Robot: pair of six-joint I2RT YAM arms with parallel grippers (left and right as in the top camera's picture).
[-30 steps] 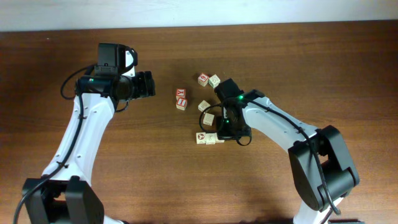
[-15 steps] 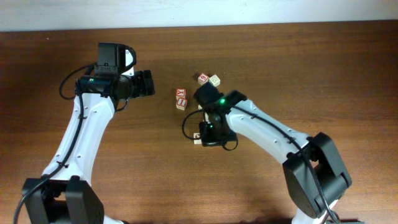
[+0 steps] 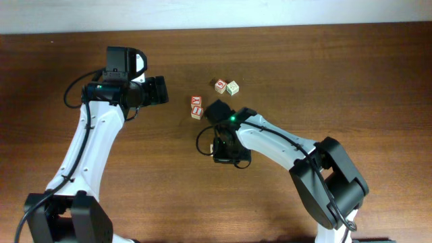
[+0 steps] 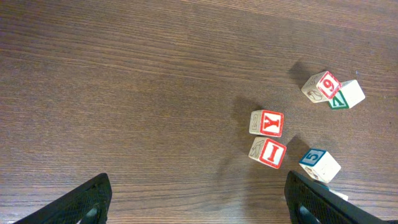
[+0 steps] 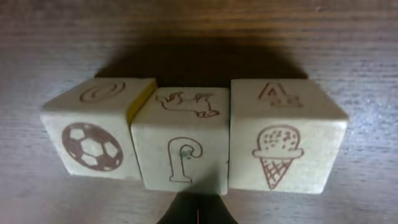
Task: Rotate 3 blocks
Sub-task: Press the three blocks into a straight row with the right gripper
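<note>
The middle block's near edge (image 5: 180, 185) is the only thing touching the end of my right gripper, so my right gripper should back away and press the ice-cream block's loose end (image 5: 336, 151) toward my left gripper.
Three pale blocks lie side by side in the right wrist view: a soccer-ball block (image 5: 99, 127), a middle block (image 5: 181, 146) and an ice-cream block (image 5: 283, 134). My right gripper (image 5: 198, 213) is shut, its tip against the near edge of the middle block. Overhead, that gripper (image 3: 223, 147) covers this row. The left wrist view shows red Y (image 4: 267, 123) and I (image 4: 268, 152) blocks, a blue 5 block (image 4: 320, 165), a red 9 block (image 4: 323, 85) and a green-lettered block (image 4: 344, 95). My left gripper (image 4: 199, 208) is open over bare wood, well short of them.
Overhead, the Y and I pair (image 3: 196, 106) sits just left of my right wrist (image 3: 217, 111). Two blocks (image 3: 227, 86) lie farther back. My left gripper (image 3: 164, 90) hovers left of the cluster. The wooden table (image 3: 337, 74) ends at a pale wall at the top.
My right arm has swung left across the cluster and now covers the loose middle blocks and the front row. The left arm has stayed in place.
</note>
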